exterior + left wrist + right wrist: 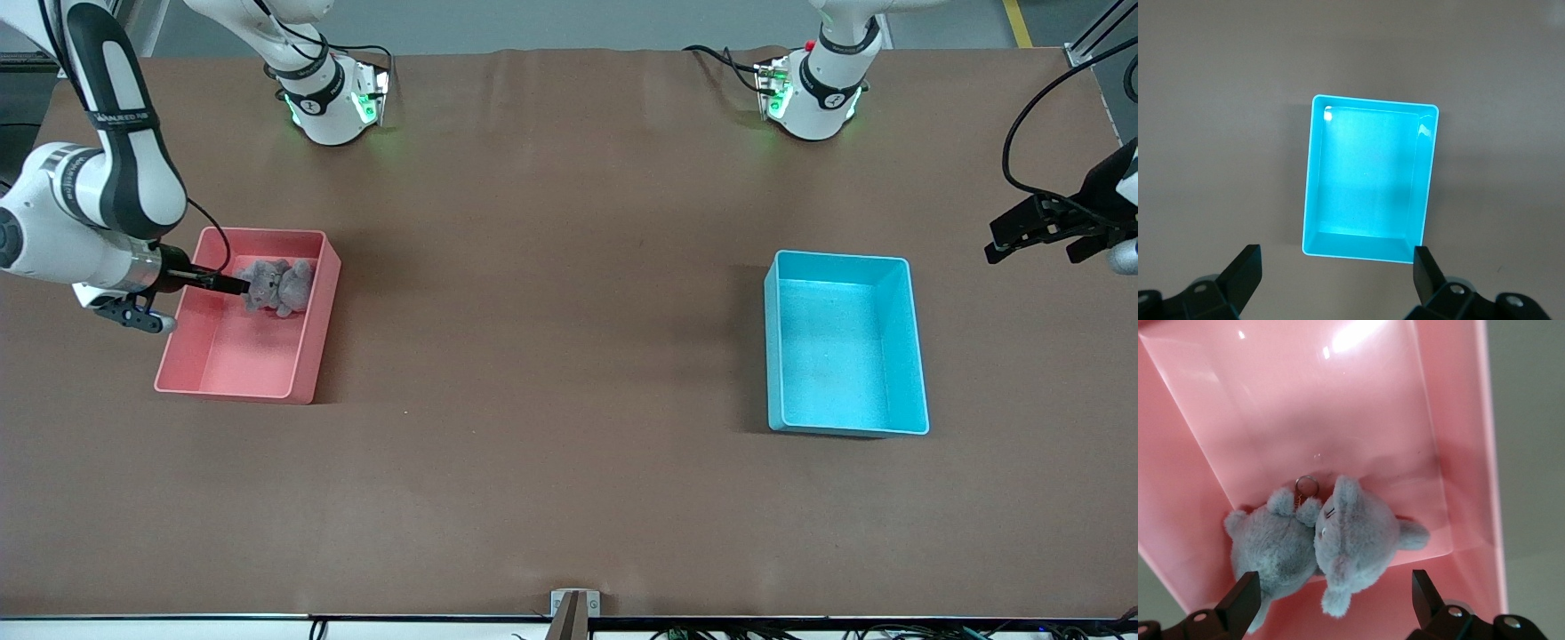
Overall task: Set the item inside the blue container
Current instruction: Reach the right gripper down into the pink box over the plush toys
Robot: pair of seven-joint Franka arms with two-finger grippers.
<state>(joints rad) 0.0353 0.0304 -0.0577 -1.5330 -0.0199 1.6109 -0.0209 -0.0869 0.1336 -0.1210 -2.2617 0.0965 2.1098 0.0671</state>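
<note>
The side-lying grey plush toy (262,284) will leave its grey neighbour behind when the robot lifts, because the key ring (1307,486) stands clear of that toy.
A grey plush toy (277,286) with a small key ring lies in the pink bin (231,356), against the wall nearest the robots' bases. My right gripper (233,286) is lowered into that bin, open. In the right wrist view its two fingers stand on either side of the grey plush toy (1338,540) without touching it. The blue container (840,351) sits empty toward the left arm's end of the table. My left gripper (1036,244) hangs open above the table beside it and holds nothing. In the left wrist view the blue container (1368,180) shows whole, past the left gripper (1336,257).
The pink bin (1338,407) holds two grey plush toys. Brown table covering (551,311) stretches between the two bins. The two arm bases (333,98) stand along the table edge away from the front camera.
</note>
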